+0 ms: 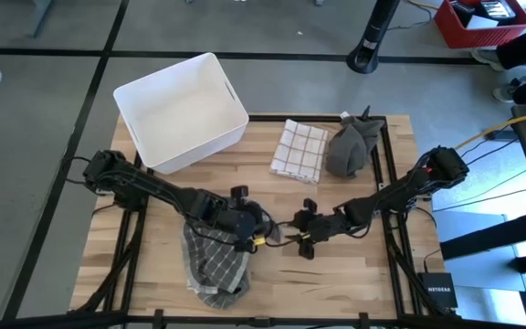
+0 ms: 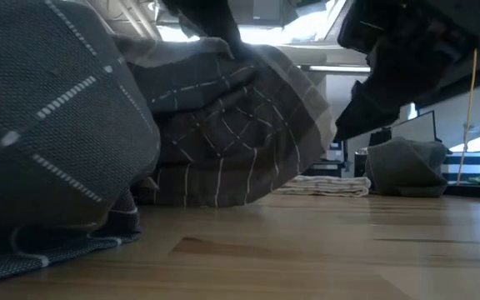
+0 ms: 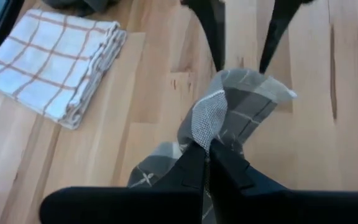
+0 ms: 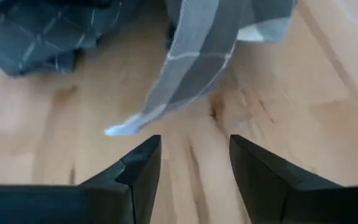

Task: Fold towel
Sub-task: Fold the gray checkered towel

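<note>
The grey plaid towel [image 1: 217, 273] is bunched up in loose folds behind its loose flap [image 4: 178, 81]. The towel will draw out longer but stay crumpled when I pull the flap.
A grey plaid towel [image 1: 215, 267] lies bunched on the wooden table near its front edge. Its right end is raised, where my left gripper [image 1: 261, 230] is shut on it. In the left wrist view a corner flap [image 3: 238, 102] of the towel sticks out beyond the shut fingers. My right gripper [image 1: 298, 230] is open just right of that spot and faces the left gripper. In the right wrist view its fingers [image 4: 143, 168] stand short of the hanging flap [image 4: 191, 71] and touch nothing. My left gripper pinches bunched towel cloth [image 3: 205, 127] between its two fingers, close to a corner; several layers seem gathered there. The fingers slant down from the table's left. The held part is lifted and a flap stands free beyond the fingertips, while the rest of the towel [image 2: 65, 158] lies on the table.
A white bin [image 1: 181, 110] stands at the far left of the table. A folded white checked towel [image 1: 299, 149] and a crumpled dark grey cloth [image 1: 350, 146] lie at the far right. Bare wood shows between the grippers and those cloths.
</note>
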